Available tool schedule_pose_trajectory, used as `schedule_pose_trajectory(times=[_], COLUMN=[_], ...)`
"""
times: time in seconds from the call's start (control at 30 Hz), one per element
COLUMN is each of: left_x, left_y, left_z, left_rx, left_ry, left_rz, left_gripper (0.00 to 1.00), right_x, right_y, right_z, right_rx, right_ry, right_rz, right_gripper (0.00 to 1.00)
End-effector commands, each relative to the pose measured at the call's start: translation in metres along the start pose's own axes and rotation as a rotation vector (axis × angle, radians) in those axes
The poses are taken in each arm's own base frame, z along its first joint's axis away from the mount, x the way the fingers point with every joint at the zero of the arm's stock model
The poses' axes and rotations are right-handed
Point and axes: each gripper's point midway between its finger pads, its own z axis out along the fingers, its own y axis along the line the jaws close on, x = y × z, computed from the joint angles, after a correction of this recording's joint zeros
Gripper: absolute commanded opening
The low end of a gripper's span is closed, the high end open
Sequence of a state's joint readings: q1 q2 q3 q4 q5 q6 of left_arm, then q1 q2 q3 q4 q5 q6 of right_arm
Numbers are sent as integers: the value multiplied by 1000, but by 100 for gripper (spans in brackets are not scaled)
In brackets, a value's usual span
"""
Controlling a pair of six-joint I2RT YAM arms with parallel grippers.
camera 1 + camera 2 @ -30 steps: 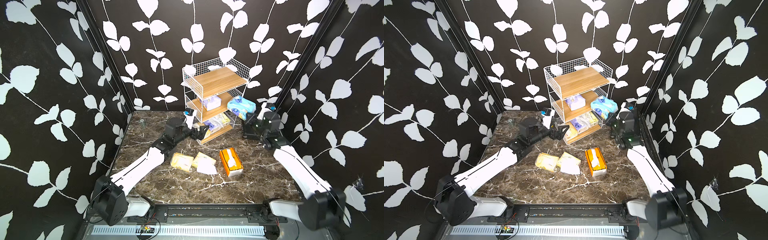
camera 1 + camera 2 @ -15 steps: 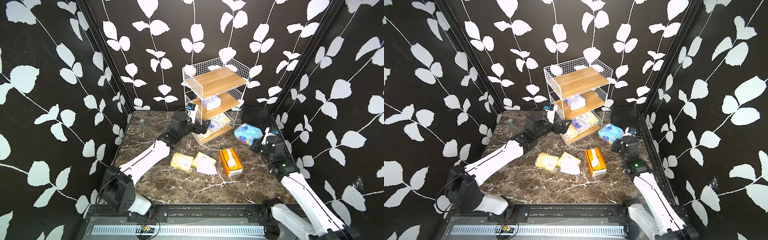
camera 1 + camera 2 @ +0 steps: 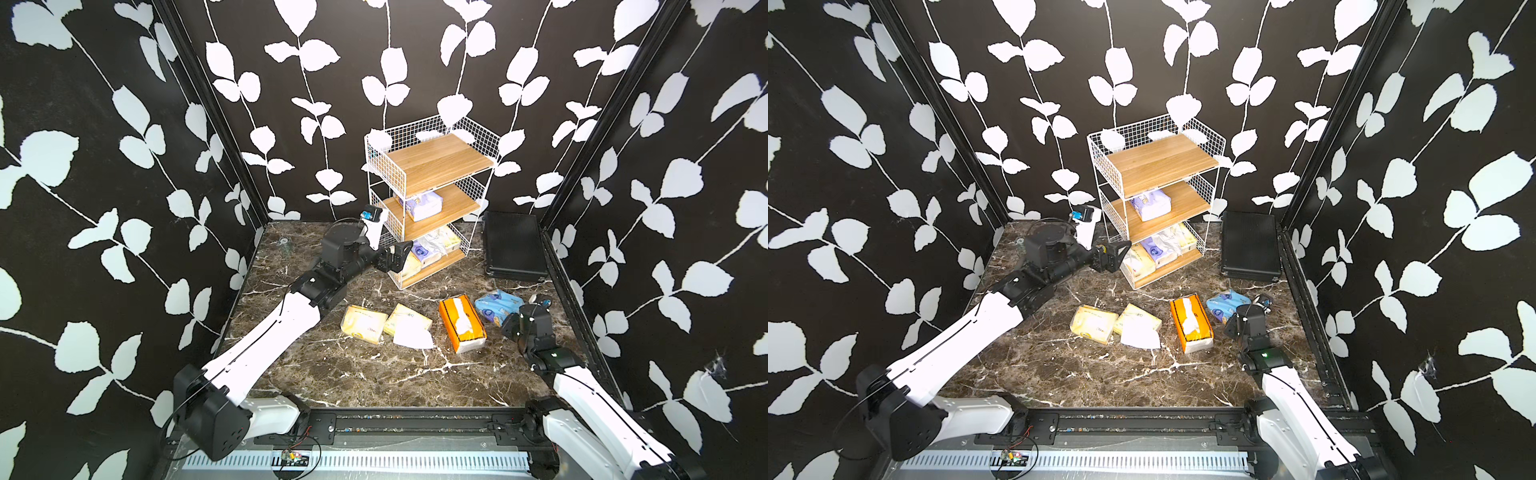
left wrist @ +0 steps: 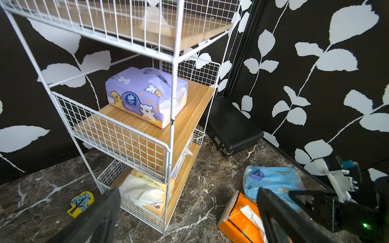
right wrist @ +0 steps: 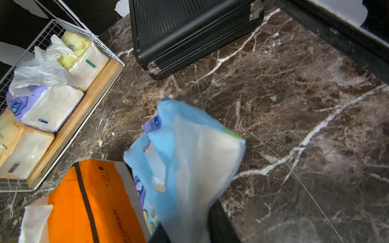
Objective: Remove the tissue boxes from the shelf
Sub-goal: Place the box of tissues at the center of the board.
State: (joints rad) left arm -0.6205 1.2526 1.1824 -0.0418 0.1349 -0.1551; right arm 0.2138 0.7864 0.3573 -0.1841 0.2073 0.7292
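Note:
My left gripper is blocked from the lilac tissue box (image 3: pixel 424 206) by the shelf's post and wire side (image 3: pixel 403 217), so next my right gripper takes it through the open front.
The shelf (image 3: pixel 440 160) is a white wire rack with three wooden boards, standing at the back. A lilac tissue box (image 4: pixel 145 94) sits on its middle board. Several yellow and lilac packs (image 3: pixel 430 249) fill the bottom board. On the table lie two pale yellow packs (image 3: pixel 363 324), an orange-and-white box (image 3: pixel 461 324) and a light blue pack (image 3: pixel 496 305). My left gripper (image 4: pixel 189 218) is open and empty by the rack's lower front corner. My right gripper (image 5: pixel 189 229) is closed on the blurred blue pack (image 5: pixel 185 151).
A flat black ribbed case (image 3: pixel 513 247) lies at the back right beside the rack. A small yellow-blue object (image 4: pixel 81 203) sits on the marble left of the rack. A loose white tissue (image 3: pixel 411 334) lies over the nearer yellow pack. Dark patterned walls close in on three sides.
My right arm carried the blue pack from beside the shelf down to the table next to the orange box, and its jaws still grip the pack. My left gripper rose a little, staying near the rack.

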Motion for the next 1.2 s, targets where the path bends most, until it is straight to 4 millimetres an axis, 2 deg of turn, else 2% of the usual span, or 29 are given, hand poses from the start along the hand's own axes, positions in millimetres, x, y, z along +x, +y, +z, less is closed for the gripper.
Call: schedule_pose_trajectory(times=[0.0, 0.07, 0.17, 0.23, 0.3, 0.43, 0.57, 0.7, 0.73, 0.9, 1.03, 1.13, 1.17], left_x=[16, 14, 7, 5, 1, -7, -21, -25, -25, -24, -15, -9, -8], left_y=[2, 0, -6, -9, -12, -3, -3, 4, 6, 6, 11, 12, 12], left_z=[-7, -9, -10, -11, -12, -1, 10, 20, 23, 37, 45, 48, 47], left_rx=[-13, -4, 29, 42, 55, 12, 8, -31, -38, -27, -47, -46, -44], left_ry=[43, 35, 33, 37, 29, 8, 6, 16, 15, 20, 41, 50, 49], left_rz=[10, -8, -23, -26, -21, -61, -61, -20, -18, 0, 28, 42, 44], left_gripper=[99, 99, 99, 99, 99, 99, 99, 99, 99, 99, 99, 99, 99], right_x=[-1, -8, -24, -37, -51, -86, -123, -168, -178, -215, -224, -224, -231], right_y=[1, -1, -1, 7, 30, 101, 174, 231, 239, 278, 304, 315, 321], right_z=[-3, -12, -31, -47, -59, -77, -82, -95, -96, -76, -55, -33, -33], right_rx=[-35, -32, -34, -63, -173, -446, -659, -852, -864, -879, -909, -893, -897], right_ry=[-29, -60, -104, -124, -145, -149, -95, -159, -174, -232, -244, -240, -256], right_rz=[68, 84, 91, 79, 52, 12, -14, 5, -2, -29, -41, -48, -49], right_gripper=[64, 70, 73, 73, 73, 73, 74, 75, 76, 76, 76, 77, 77])
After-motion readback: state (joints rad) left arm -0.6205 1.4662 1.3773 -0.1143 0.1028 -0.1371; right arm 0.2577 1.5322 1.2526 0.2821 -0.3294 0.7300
